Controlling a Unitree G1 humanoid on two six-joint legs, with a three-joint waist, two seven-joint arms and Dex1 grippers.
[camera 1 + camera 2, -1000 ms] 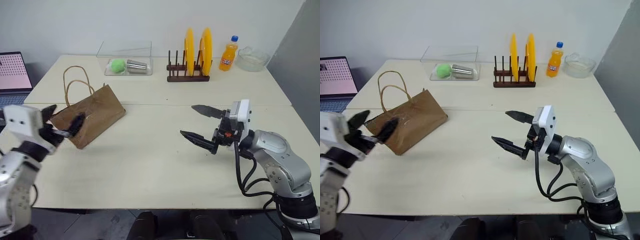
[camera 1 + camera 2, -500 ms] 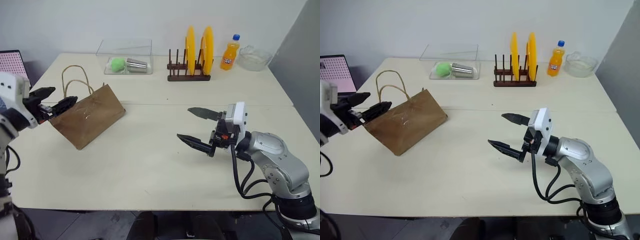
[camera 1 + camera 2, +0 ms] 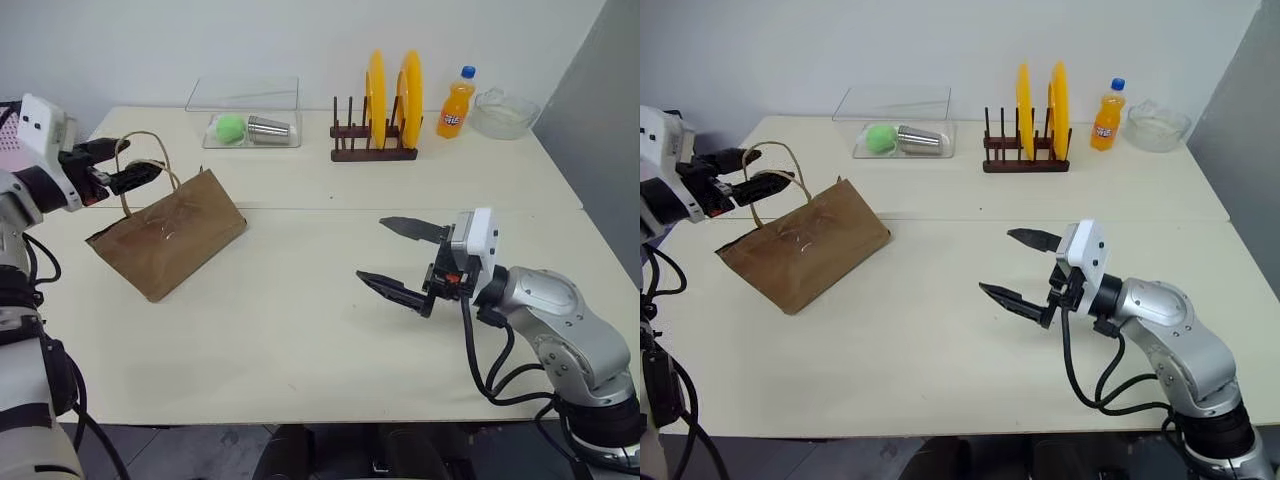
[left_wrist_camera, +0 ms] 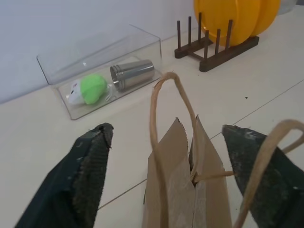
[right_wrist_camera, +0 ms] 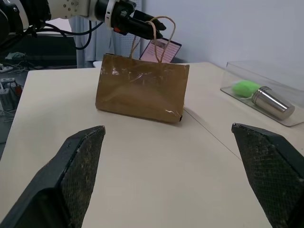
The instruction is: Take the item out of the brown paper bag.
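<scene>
The brown paper bag [image 3: 170, 238] will swing around but keep its shape when I carry it, because thin tan cord handles [image 3: 168, 164] loop above its straight sides.
The brown paper bag [image 3: 168, 232] stands creased on the left part of the table, its two tan cord handles [image 3: 148, 150] looping upward. My left gripper [image 3: 140, 157] is level at the handles, open, its two black fingers [image 4: 90, 161] on either side of the bag's top edge; one handle loop rises between them and the other crosses in front of the far finger. The item is hidden inside the bag. My right gripper [image 3: 375, 250] hovers open above the table's middle right, well away from the bag, with nothing between its fingers.
Along the back edge stand a clear box [image 3: 243, 112] holding a green ball and a metal cup, a wooden rack with yellow plates [image 3: 385, 110], an orange soda bottle [image 3: 457, 105] and a glass bowl [image 3: 505, 112]. A laptop [image 5: 161, 47] sits to the left of the bag.
My left gripper has risen and moved away from me, from the bag's near left corner up to its handles. Its fingers have narrowed slightly. The right arm has kept still.
</scene>
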